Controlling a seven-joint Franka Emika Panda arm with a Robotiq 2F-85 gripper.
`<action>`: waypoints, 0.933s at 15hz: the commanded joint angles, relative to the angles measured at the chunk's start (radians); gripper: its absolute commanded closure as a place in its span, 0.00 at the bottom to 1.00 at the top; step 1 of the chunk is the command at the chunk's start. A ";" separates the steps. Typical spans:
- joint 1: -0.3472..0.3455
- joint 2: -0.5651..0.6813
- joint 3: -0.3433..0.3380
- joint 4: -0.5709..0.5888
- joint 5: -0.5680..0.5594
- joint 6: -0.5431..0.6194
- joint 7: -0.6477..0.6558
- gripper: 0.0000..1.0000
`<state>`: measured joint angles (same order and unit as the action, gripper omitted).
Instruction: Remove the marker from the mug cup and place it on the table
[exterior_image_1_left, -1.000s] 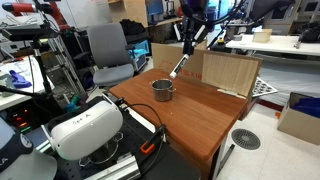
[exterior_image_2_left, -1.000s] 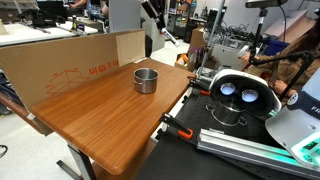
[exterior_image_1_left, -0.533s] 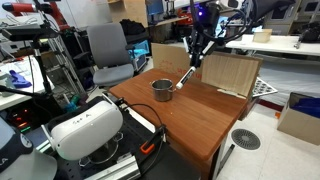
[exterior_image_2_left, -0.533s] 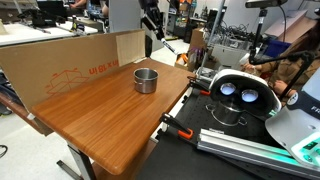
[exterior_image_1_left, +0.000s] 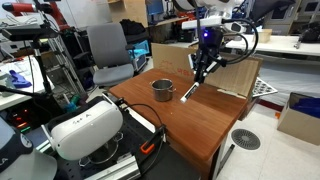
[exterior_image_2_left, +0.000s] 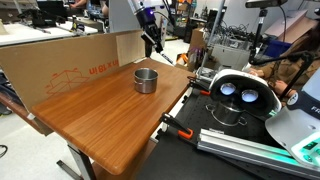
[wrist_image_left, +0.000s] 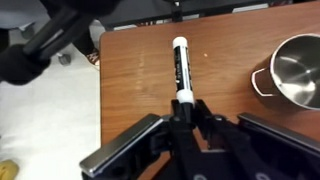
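Observation:
The marker (exterior_image_1_left: 190, 92) is hanging clear of the mug cup over open table (exterior_image_1_left: 203, 110). My gripper should keep moving the marker down until its white end touches the table, and then let go.
My gripper (exterior_image_1_left: 201, 72) is shut on the marker (exterior_image_1_left: 190, 91), which hangs slanting from the jaws just above the table (exterior_image_1_left: 212, 128), a little to the right of the mug cup (exterior_image_1_left: 163, 90). In the wrist view the marker (wrist_image_left: 180, 70) has a black body and a white tip and sticks out from the gripper (wrist_image_left: 183, 112) over the wooden table (wrist_image_left: 130, 80). The grey metal mug cup (wrist_image_left: 296, 70) stands empty at the right edge of that view. In an exterior view the gripper (exterior_image_2_left: 152, 36) is behind the mug cup (exterior_image_2_left: 146, 80), near the table's far edge (exterior_image_2_left: 100, 120).
A pale plywood board (exterior_image_1_left: 232, 72) stands behind the gripper. A cardboard sheet (exterior_image_2_left: 60, 62) lines one long side of the table. A large white rounded device (exterior_image_1_left: 85, 128) sits at the near end, with cables and an orange clamp (exterior_image_2_left: 176, 128). An office chair (exterior_image_1_left: 108, 52) stands behind.
The gripper has carried the marker down toward the table beside the mug cup. The mug cup has not moved.

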<state>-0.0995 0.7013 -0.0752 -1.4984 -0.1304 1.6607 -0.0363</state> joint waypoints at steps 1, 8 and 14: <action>-0.006 0.093 -0.007 0.106 0.002 -0.047 0.005 0.95; -0.006 0.222 -0.028 0.234 -0.024 -0.055 0.003 0.95; -0.003 0.311 -0.045 0.350 -0.035 -0.099 0.023 0.95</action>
<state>-0.1016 0.9460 -0.1143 -1.2558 -0.1526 1.6383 -0.0264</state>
